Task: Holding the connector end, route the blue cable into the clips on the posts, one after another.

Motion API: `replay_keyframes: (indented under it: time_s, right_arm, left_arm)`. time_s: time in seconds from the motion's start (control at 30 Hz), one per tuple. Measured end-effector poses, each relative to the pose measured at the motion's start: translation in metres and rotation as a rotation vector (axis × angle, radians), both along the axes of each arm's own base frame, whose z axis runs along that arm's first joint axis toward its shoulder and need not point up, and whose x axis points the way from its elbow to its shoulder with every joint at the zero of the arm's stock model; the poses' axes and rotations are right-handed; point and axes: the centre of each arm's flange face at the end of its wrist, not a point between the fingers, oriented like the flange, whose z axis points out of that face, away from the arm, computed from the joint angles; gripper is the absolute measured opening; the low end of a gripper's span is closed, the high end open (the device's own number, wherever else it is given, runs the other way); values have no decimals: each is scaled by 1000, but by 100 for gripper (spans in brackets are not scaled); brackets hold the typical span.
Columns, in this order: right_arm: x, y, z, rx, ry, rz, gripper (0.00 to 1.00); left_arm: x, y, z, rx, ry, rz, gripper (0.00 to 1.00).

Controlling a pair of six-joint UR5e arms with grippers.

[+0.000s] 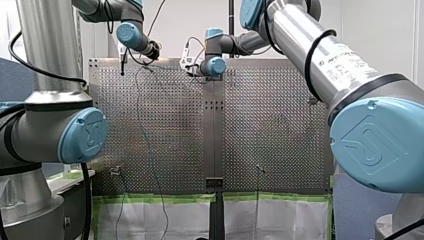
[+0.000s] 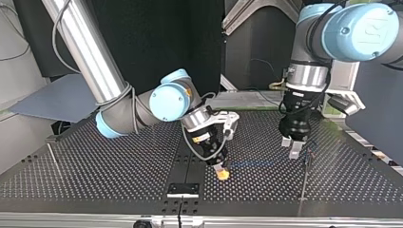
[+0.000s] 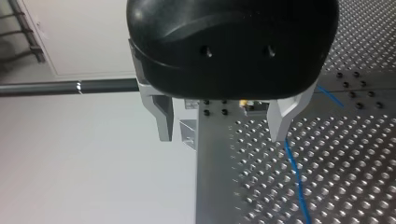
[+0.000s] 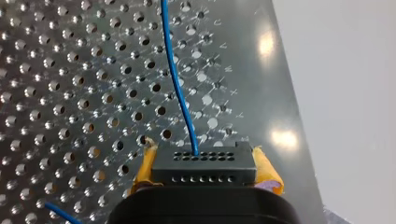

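I expect the blue cable [image 4: 168, 46] to follow in a wide, springy arc when I carry it, because it comes out of the connector block in one smooth bow [image 4: 180, 95].
My right gripper [image 4: 204, 157], with yellow pads [image 4: 267, 169], is shut on a black connector block [image 4: 201, 173] just above the perforated table. The blue cable [image 4: 180, 88] leaves the block and runs ahead over the holes. In the top view that gripper [image 2: 221, 172] is low near the table's middle. A faint blue cable [image 2: 256, 163] leads from it toward my left gripper [image 2: 294, 148]. My left gripper [image 3: 223, 136] is open with nothing between its metal fingers [image 3: 281, 122]. The cable [image 3: 295, 173] lies just beside one finger. A thin post [image 2: 304, 178] with a clip stands close beside it.
Another thin post [image 2: 52, 153] stands at the top view's left. Two more posts [image 1: 116, 171] [image 1: 260, 170] stand near the front view's lower table edge. The cable [image 1: 150, 150] trails down across the table and over its edge. A black bracket [image 2: 183, 189] sits at the centre seam.
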Motion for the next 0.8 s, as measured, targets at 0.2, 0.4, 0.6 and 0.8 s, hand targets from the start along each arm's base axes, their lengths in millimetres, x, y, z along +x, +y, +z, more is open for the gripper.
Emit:
replay_keyframes:
  time_s: [0.2, 0.4, 0.6, 0.8]
  right_arm:
    - [2, 3, 5, -4, -4, 5, 0]
    - [2, 4, 6, -4, -4, 5, 0]
    - [3, 4, 6, -5, -4, 6, 0]
    - [3, 4, 6, -4, -5, 10, 0]
  left_arm:
    - [16, -3, -21, 31, 71, 36, 100]
    - [25, -4, -30, 36, 89, 50, 100]
    - [33, -11, -22, 24, 70, 52, 100]
    - [42, -19, -13, -20, 67, 72, 100]
